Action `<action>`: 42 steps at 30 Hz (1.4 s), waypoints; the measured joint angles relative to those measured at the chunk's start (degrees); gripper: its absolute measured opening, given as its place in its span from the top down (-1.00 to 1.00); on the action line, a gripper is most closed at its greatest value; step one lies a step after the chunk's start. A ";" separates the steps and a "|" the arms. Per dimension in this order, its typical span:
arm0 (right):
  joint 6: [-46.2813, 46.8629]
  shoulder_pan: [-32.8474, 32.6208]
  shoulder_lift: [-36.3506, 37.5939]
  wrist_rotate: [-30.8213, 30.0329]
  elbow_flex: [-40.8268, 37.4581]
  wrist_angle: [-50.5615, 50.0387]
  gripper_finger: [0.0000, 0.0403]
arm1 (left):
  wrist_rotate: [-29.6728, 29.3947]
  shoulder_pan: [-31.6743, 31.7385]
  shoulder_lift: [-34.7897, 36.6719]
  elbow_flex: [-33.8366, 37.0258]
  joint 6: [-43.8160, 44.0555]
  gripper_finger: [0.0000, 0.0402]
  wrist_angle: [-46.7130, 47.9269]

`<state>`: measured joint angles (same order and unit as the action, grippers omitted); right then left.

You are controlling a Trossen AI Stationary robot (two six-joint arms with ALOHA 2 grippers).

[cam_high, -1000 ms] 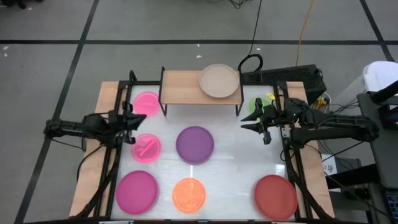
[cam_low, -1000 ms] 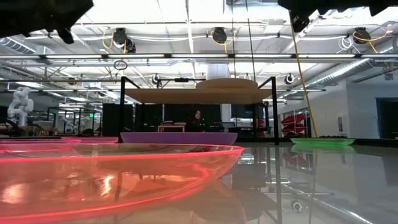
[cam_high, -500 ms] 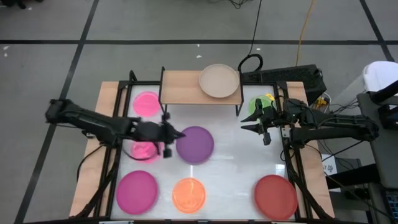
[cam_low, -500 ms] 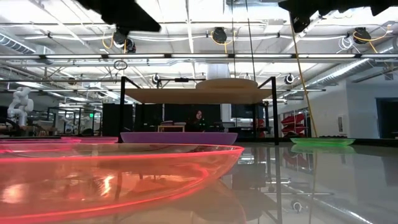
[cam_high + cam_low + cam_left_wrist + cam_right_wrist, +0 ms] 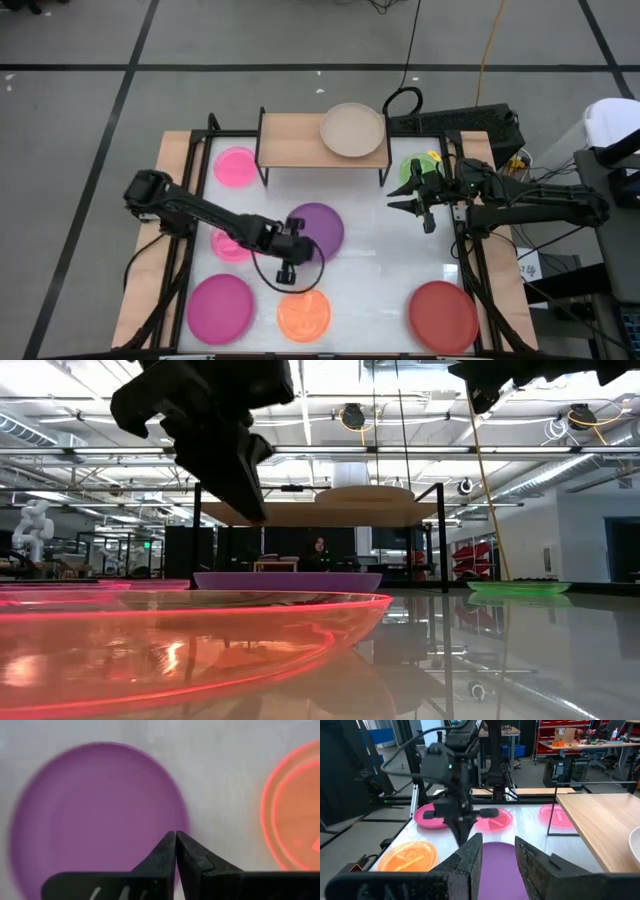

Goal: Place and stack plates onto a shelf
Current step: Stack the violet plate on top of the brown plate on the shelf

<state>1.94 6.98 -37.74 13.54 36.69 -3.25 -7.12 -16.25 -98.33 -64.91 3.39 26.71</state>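
Note:
The purple plate (image 5: 322,229) should cover the beige plate (image 5: 352,130) completely when I stack it there, since the two look about equally wide.
A purple plate (image 5: 320,225) lies flat in the middle of the table. My left gripper (image 5: 304,248) hangs shut above its near edge (image 5: 170,810), slanting down and clear of it, as the low view shows (image 5: 250,505). The wooden shelf (image 5: 300,140) stands on black legs at the far edge, with a beige plate (image 5: 352,129) lying on its right part. My right gripper (image 5: 405,201) waits open and level at the right side, fingers apart (image 5: 497,855), holding nothing.
More plates lie flat on the table: two pink ones (image 5: 237,166) (image 5: 228,245) at the left, magenta (image 5: 220,308), orange (image 5: 303,313) and red (image 5: 443,316) along the near edge, and green (image 5: 413,170) under the right arm. Black frame posts flank the table.
My left arm has swung out from the table's left edge toward the middle, past the small pink plate. The gripper has tipped from level to slanting down and now hangs over the purple plate's near edge. It has stayed shut. No plate has moved.

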 joint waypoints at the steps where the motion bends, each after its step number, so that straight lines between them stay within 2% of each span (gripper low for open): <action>1: -0.02 0.01 0.00 0.00 0.00 0.01 0.50 | 0.63 -0.02 -0.72 -0.19 0.34 0.90 0.12; 6: -0.08 0.02 0.00 0.00 0.00 0.00 0.50 | 2.57 -0.13 -2.70 -0.30 1.33 0.87 0.32; 16: -0.12 0.02 0.00 0.00 0.00 -0.02 0.50 | 1.49 -0.13 -2.71 -0.35 3.15 0.37 -0.84; 21: -0.09 0.02 0.00 0.00 0.00 -0.04 0.50 | 0.94 -0.70 -4.29 -0.35 5.77 0.28 -1.26; 26: -0.07 0.02 0.00 0.02 0.02 -0.04 0.50 | 0.28 -1.97 -7.29 -0.35 4.61 0.28 -2.10; 31: -0.07 0.02 -0.02 0.02 0.02 -0.05 0.50 | -6.66 -2.19 -8.66 -0.35 3.86 0.28 -2.52; 34: -0.07 0.02 -0.09 0.02 0.03 -0.06 0.50 | -7.79 -2.14 -8.64 -0.33 1.97 0.30 -2.03; 38: -0.14 0.02 -0.31 0.02 0.02 -0.16 0.50 | -7.91 -2.15 -8.61 -0.35 -0.53 0.48 -2.83; 42: -0.08 0.02 -0.33 0.02 0.04 -0.08 0.50 | -6.77 -2.19 -8.96 -0.35 -0.70 0.78 -2.61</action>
<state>1.86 7.01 -38.06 13.56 36.73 -3.32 -13.89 -18.44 -107.29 -65.25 2.70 24.10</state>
